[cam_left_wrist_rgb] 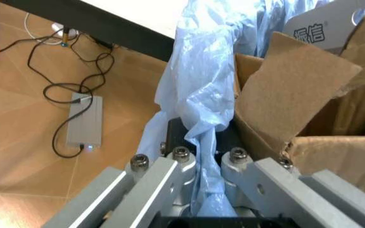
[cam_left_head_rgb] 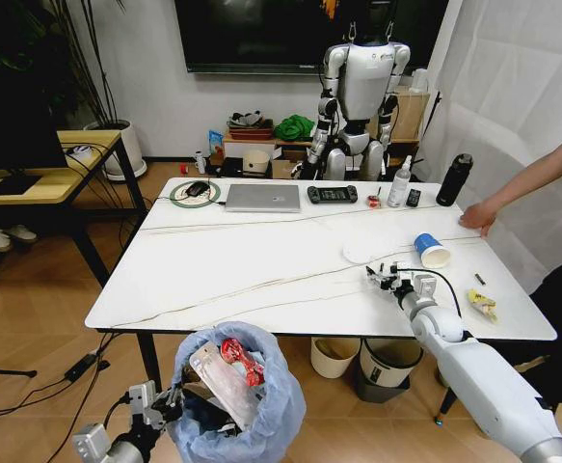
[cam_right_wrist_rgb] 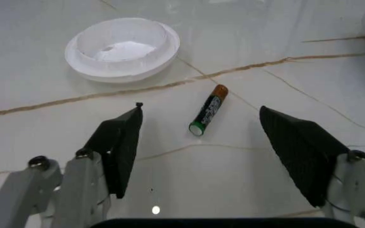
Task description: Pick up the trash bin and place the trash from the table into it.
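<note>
Cardboard and a red wrapper [cam_left_head_rgb: 230, 379] are piled up inside the trash bin, so the white plastic lid [cam_left_head_rgb: 360, 253] will stay on top, still in sight, when the robot drops it in.
The trash bin [cam_left_head_rgb: 234, 405], lined with a puffy light-blue bag, hangs below the table's near edge. My left gripper [cam_left_head_rgb: 157, 403] is shut on its bag rim [cam_left_wrist_rgb: 198, 142]. Torn brown cardboard [cam_left_wrist_rgb: 296, 95] and a red wrapper [cam_left_head_rgb: 237, 355] fill the bin. My right gripper [cam_left_head_rgb: 387, 280] hovers open just above the marble table [cam_left_head_rgb: 261, 280]. A small battery [cam_right_wrist_rgb: 209, 109] lies between its spread fingers [cam_right_wrist_rgb: 122, 142]. A white plastic lid [cam_right_wrist_rgb: 122, 47] rests beyond the battery. A blue paper cup [cam_left_head_rgb: 432, 250] lies on its side, and a yellow wrapper [cam_left_head_rgb: 481, 305] sits near the right corner.
A person's hand [cam_left_head_rgb: 478, 217] rests on the table's right edge. At the far side stand a silver laptop [cam_left_head_rgb: 263, 198], a game controller [cam_left_head_rgb: 332, 194], a spray bottle [cam_left_head_rgb: 400, 183] and a black bottle [cam_left_head_rgb: 453, 180]. A cream bucket [cam_left_head_rgb: 335, 355] sits under the table. A wooden desk [cam_left_head_rgb: 40, 178] is on the left.
</note>
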Robot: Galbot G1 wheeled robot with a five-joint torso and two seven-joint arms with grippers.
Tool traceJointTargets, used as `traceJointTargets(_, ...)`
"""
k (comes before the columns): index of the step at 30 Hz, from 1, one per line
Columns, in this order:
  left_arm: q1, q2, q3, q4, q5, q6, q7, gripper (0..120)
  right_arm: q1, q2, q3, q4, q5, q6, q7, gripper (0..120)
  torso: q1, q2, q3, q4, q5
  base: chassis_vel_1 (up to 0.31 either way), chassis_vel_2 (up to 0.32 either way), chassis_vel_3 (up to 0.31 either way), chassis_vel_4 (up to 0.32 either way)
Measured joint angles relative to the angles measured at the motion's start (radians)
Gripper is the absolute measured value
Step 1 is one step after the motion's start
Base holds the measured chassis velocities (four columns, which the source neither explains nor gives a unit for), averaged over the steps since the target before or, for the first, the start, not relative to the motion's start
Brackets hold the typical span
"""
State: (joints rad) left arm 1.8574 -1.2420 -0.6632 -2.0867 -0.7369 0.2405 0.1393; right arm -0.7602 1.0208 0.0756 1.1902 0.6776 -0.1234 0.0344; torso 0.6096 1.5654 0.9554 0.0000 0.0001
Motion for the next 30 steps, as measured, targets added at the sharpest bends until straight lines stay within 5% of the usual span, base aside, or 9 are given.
traceJointTargets(9,-0.005,0.008,-0.001,0.002,-0.006,0.0,0.0,0,0.01,-0.005,-0.008,-0.029,-0.003,0.015,-0.011,37,0.0,0.0,0.0,0.0,-0.0003,0.0,0.0,0.0,0.0)
traceJointTargets(13,-0.007,0.009,-0.001,0.003,-0.008,0.0,0.0,0,0.008,-0.006,-0.008,-0.028,-0.003,0.016,-0.011,32,0.0,0.0,0.0,0.0,-0.0003,0.0,0.0,0.0,0.0)
traceJointTargets(19,-0.011,0.015,0.0,0.006,-0.015,0.0,-0.002,0,-0.004,-0.009,-0.017,-0.025,-0.018,0.028,-0.011,0,0.0,0.0,0.0,-0.0001,-0.0003,0.0,0.0,0.0,0.0)
traceJointTargets(24,-0.012,0.016,-0.001,0.007,-0.016,0.0,-0.002,0,-0.013,-0.013,-0.011,-0.012,-0.016,0.044,-0.025,0,0.0,0.0,0.0,0.0,0.0001,0.0,0.0,0.0,0.0)
traceJointTargets(30,-0.011,0.018,-0.002,0.007,-0.018,0.0,-0.003,0,-0.111,-0.076,0.029,0.21,0.139,0.129,-0.231,0,0.0,0.0,0.0,0.0001,-0.0003,0.0,0.0,0.0,0.0)
